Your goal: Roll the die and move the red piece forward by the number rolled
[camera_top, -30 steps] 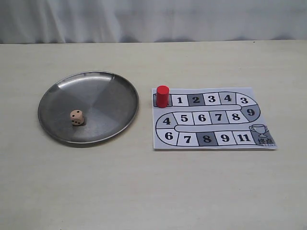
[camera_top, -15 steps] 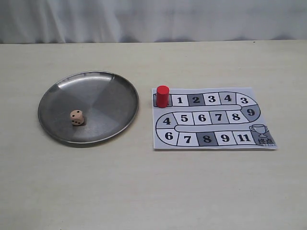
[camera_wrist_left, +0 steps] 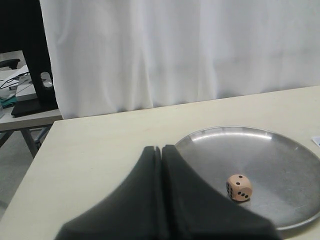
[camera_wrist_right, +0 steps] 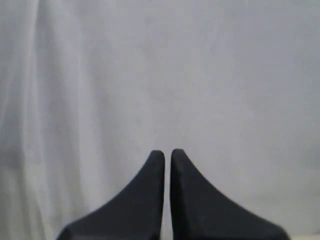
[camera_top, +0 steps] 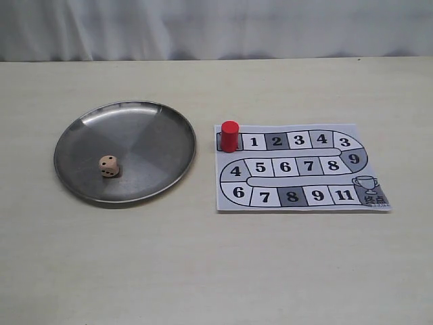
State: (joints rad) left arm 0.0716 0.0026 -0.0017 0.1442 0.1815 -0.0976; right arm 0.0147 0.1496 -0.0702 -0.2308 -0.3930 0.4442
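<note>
My gripper will drop the die [camera_top: 109,166] onto the squares of the game board, and the die will tumble across them because it has rounded corners [camera_top: 102,160].
The die [camera_top: 108,166] is a pale tan cube with dark pips, resting in the round metal plate [camera_top: 155,128] on the left of the table. The left wrist view also shows the die [camera_wrist_left: 239,187] in the plate [camera_wrist_left: 280,150], a little beyond my left gripper [camera_wrist_left: 161,148], which is shut and empty. The red piece [camera_top: 230,136] stands upright on the start square of the paper game board [camera_top: 298,200]. My right gripper [camera_wrist_right: 167,152] is shut with nothing in it and faces a white curtain. Neither gripper appears in the exterior view.
The board's track runs through numbered squares to a trophy [camera_top: 366,183] at its right end. A white curtain [camera_top: 216,27] hangs behind the table. A side table with dark equipment [camera_wrist_left: 25,102] stands off the table's edge in the left wrist view.
</note>
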